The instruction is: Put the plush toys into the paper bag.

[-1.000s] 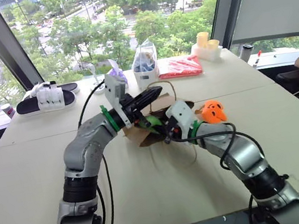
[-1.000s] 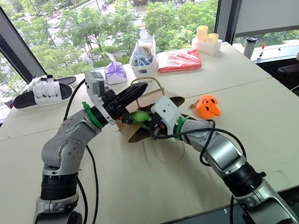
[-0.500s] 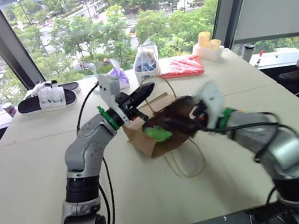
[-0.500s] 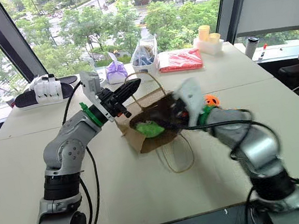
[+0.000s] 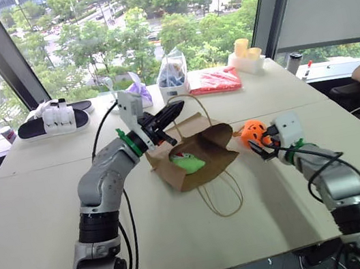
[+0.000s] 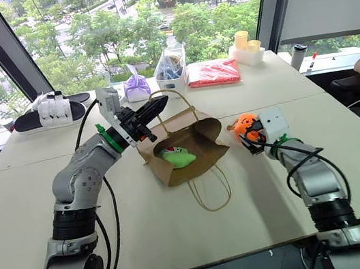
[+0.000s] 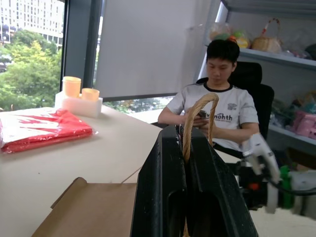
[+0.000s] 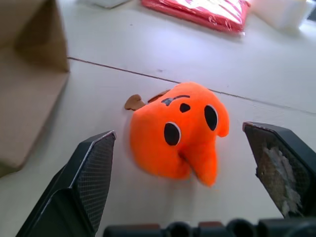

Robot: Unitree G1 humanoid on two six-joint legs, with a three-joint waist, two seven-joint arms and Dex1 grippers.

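The bag's opening (image 5: 211, 144) is gaping beside the light green plush toy, so I expect the orange plush toy (image 5: 254, 133) to fit alongside when I push it in.
The brown paper bag (image 5: 203, 146) lies on its side mid-table, mouth facing me. The light green plush toy (image 5: 186, 162) rests inside the mouth. My left gripper (image 5: 174, 110) is shut on the bag's upper loop handle (image 7: 197, 111) and holds it raised. The orange plush toy (image 5: 253, 131) sits on the table just right of the bag. My right gripper (image 5: 263, 144) is open and hovers close in front of it. In the right wrist view the orange plush toy (image 8: 177, 131) lies between the spread fingers (image 8: 91, 173), untouched.
The bag's other handle (image 5: 221, 196) lies looped on the table toward me. Along the far edge are slippers (image 5: 53, 118), small plastic bags (image 5: 174, 77), a red packet (image 5: 216, 80) and yellow cups (image 5: 245, 51). A person (image 7: 222, 98) sits at the table's right side.
My right gripper came out of the bag's mouth, left the green toy inside, opened wide and swung right to the orange toy. The left gripper kept its hold on the handle.
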